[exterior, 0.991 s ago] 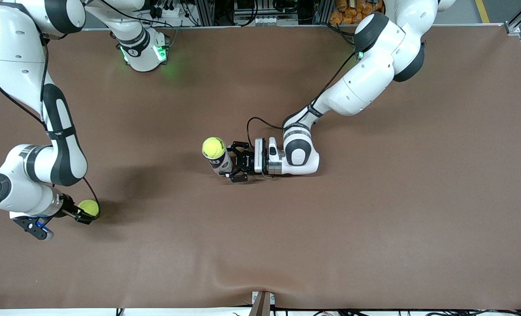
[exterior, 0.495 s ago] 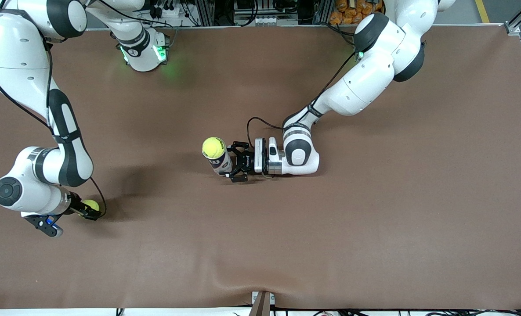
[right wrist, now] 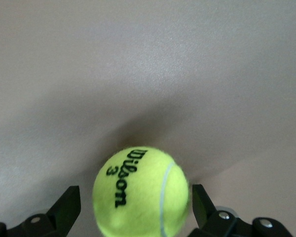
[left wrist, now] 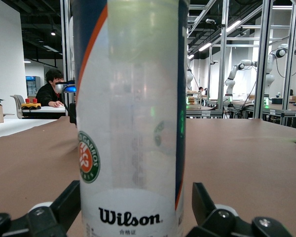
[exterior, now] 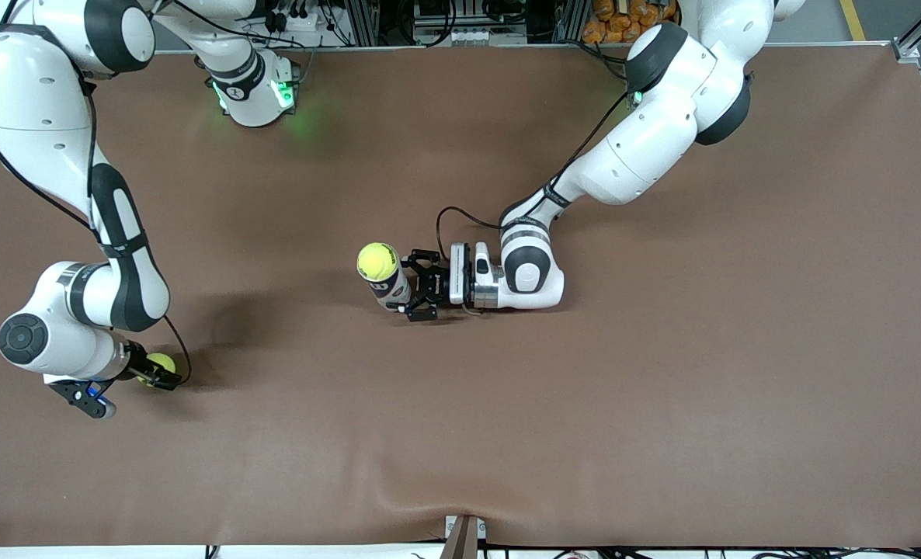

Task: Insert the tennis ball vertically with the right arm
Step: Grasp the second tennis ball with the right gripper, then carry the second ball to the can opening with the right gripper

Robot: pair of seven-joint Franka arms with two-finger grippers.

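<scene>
I expect the yellow ball [exterior: 378, 261] to go deeper and make room when I push the tennis ball in, because the yellow ball bulges at the opening of the can [exterior: 383, 276].
A tennis ball [exterior: 159, 362] lies on the brown table at the right arm's end. My right gripper [exterior: 162, 373] is down around it and open, one finger on each side with a gap to the ball. The right wrist view shows the ball [right wrist: 140, 192] between the fingers [right wrist: 69, 205]. At the table's middle a clear Wilson ball can [exterior: 390, 290] stands upright with another yellow ball [exterior: 377, 262] at its mouth. My left gripper [exterior: 414, 291] lies low on the table, open around the can's lower part [left wrist: 133, 123].
The brown table cover [exterior: 585, 404] has a wrinkle at its near edge by a small clamp [exterior: 464, 534]. The right arm's base [exterior: 255, 93] glows green at the table's back edge.
My right gripper has moved in over the loose tennis ball, which now sits between its open fingers. The left arm and the can have not moved.
</scene>
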